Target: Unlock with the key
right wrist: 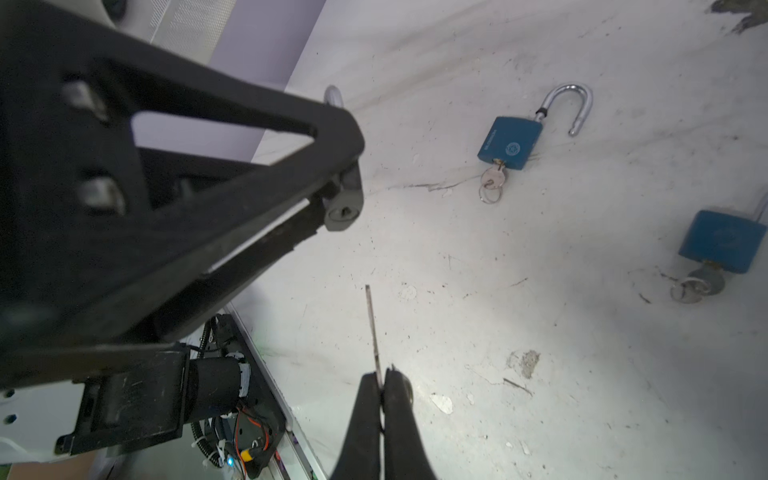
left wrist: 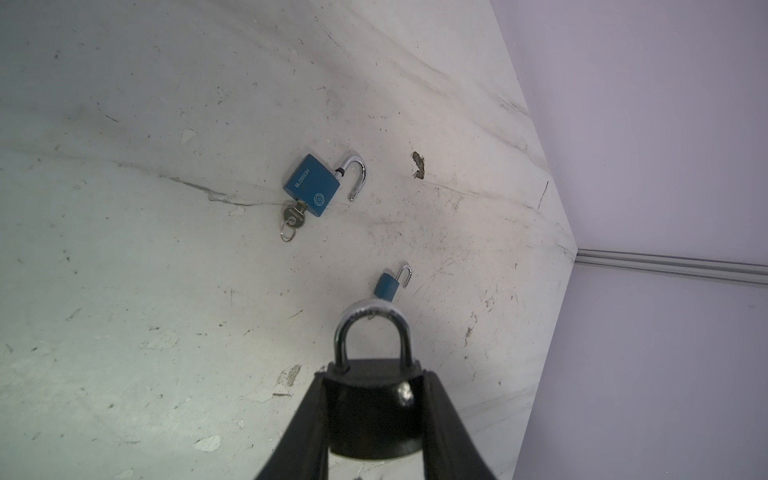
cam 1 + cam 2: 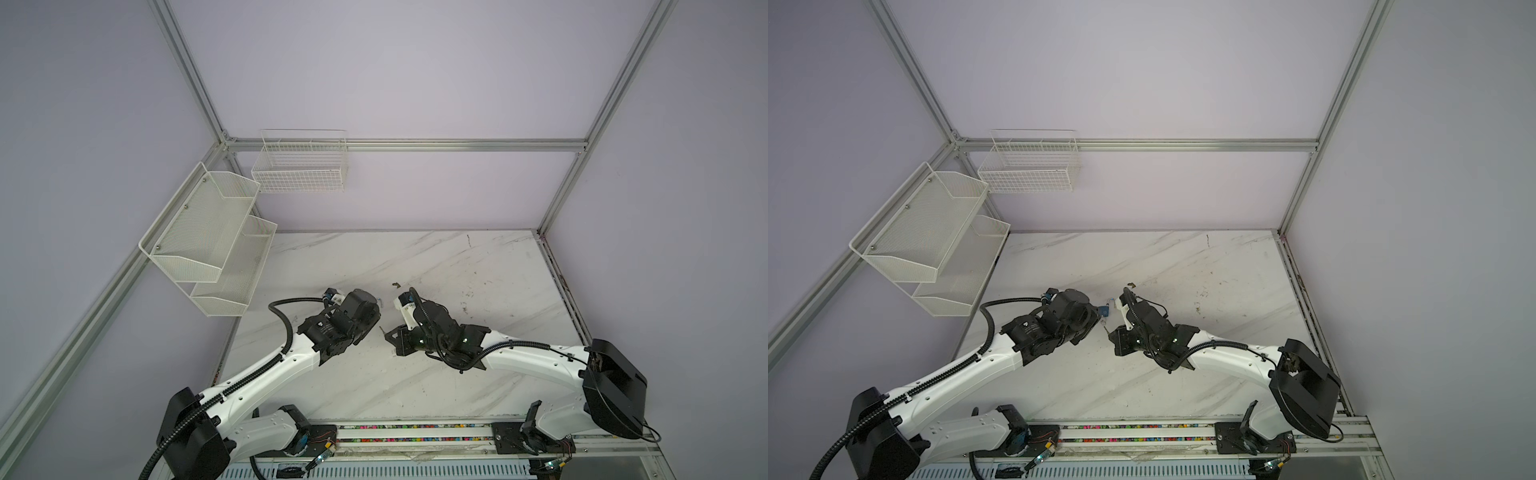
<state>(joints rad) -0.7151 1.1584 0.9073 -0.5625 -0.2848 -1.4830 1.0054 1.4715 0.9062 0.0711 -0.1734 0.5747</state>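
Note:
The key's tip (image 1: 368, 288) sits short of the padlock's keyhole (image 1: 345, 214) and off its line, so my left gripper should stay still while my right gripper aligns the key.
My left gripper (image 2: 374, 374) is shut on a black padlock (image 2: 370, 411), holding its body between the fingers. Its silver shackle (image 2: 372, 328) is closed and sticks out past the tips. In the right wrist view the padlock's keyhole face (image 1: 343, 214) is turned toward my right gripper (image 1: 381, 376). That gripper is shut on a thin key (image 1: 372, 324), and the blade points out toward the padlock with a gap between them. In a top view the two grippers face each other at mid-table, the right gripper (image 3: 1112, 333) just short of the left one.
Two blue padlocks (image 2: 309, 185) (image 2: 385, 286) lie on the marble table (image 3: 457, 270) with shackles open and keys in them. White mesh shelves (image 3: 208, 241) and a wire basket (image 3: 299, 166) hang on the left and back walls. A rail (image 3: 415, 432) runs along the front edge.

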